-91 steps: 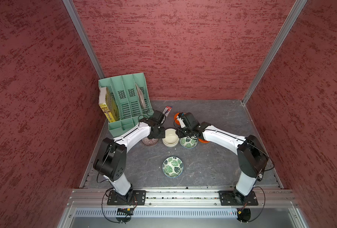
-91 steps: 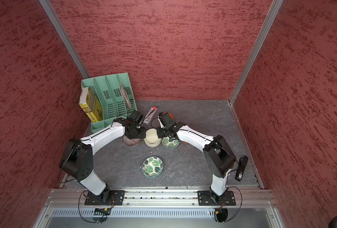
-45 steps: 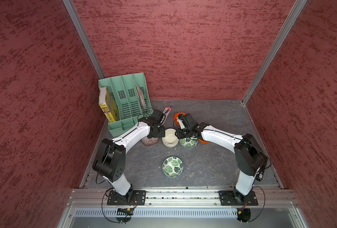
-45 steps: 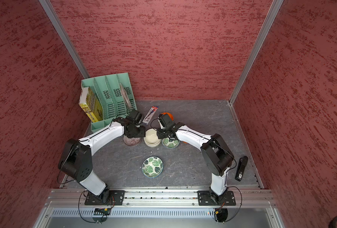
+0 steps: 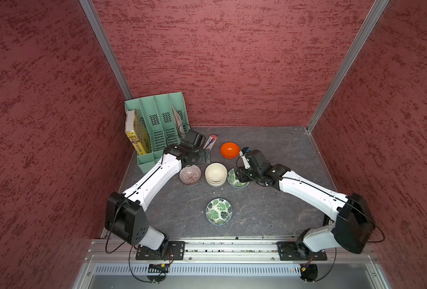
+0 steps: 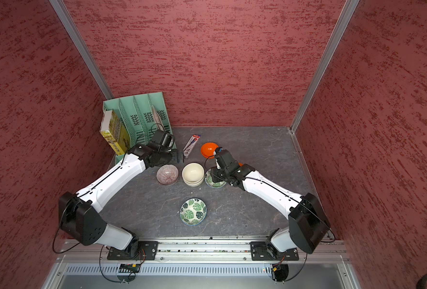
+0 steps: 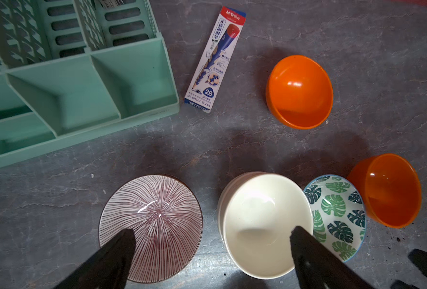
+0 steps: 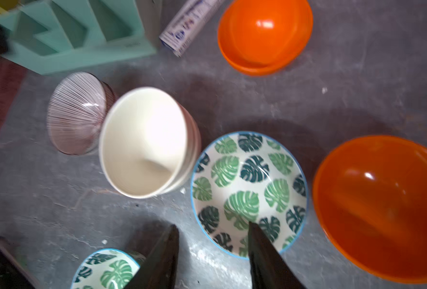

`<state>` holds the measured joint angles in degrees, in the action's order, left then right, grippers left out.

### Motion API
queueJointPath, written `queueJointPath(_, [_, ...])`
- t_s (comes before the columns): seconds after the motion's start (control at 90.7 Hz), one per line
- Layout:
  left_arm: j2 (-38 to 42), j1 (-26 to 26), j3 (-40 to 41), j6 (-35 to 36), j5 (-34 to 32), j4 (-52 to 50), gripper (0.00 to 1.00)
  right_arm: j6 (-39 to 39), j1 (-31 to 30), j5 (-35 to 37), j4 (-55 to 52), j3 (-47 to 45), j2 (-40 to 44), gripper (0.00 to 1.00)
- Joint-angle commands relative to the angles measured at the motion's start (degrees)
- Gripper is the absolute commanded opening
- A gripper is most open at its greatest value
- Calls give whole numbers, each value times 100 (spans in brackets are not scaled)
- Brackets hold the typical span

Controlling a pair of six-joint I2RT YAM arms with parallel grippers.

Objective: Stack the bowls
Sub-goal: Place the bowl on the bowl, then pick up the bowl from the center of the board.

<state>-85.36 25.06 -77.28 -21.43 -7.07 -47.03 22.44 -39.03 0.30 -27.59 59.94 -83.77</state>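
Note:
The robot's right gripper should first move the orange bowl away by its far rim (image 7: 418, 191) and then take the leaf bowl, because the orange bowl is crowding the leaf bowl's rim (image 8: 306, 187).
A purple-lined bowl (image 5: 190, 175), a nested cream bowl stack (image 5: 215, 174) and a leaf bowl (image 5: 234, 179) stand in a row. Another leaf bowl (image 5: 218, 211) sits alone nearer the front. One orange bowl (image 5: 229, 150) is behind the row, and another orange bowl (image 8: 382, 205) lies under my right arm. My left gripper (image 7: 211, 240) hangs open and empty above the gap between the purple-lined bowl (image 7: 155, 225) and the cream stack (image 7: 265, 222). My right gripper (image 8: 212, 229) is open, one finger over the inside of the leaf bowl (image 8: 247, 182) and one outside its rim.
A mint file organiser (image 5: 157, 127) holding a yellow book (image 5: 136, 135) stands at the back left. A pencil box (image 5: 210, 141) lies between it and the orange bowl. Red walls close in the grey tabletop (image 5: 270, 215) on three sides.
My left gripper has opened wide. My right gripper has opened and drawn back to the right, uncovering the orange bowl behind the row.

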Motion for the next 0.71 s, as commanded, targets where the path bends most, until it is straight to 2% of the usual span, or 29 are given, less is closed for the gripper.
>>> queueJointPath(0.0, [225,16,-145,105,-242,-213,100,349,146,348,-298,-221,-24,44])
queueJointPath(0.121, [334,33,-111,87,-216,-232,100,507,350,541,-276,-352,-49,41])
queueJointPath(0.331, [376,60,61,38,-221,-210,100,511,917,805,-187,-455,-31,42])
queueJointPath(0.606, [380,59,147,64,-216,-180,100,643,1921,704,50,-496,-224,45])
queueJointPath(0.694, [381,61,144,64,-218,-162,100,593,2071,678,94,-405,-401,45])
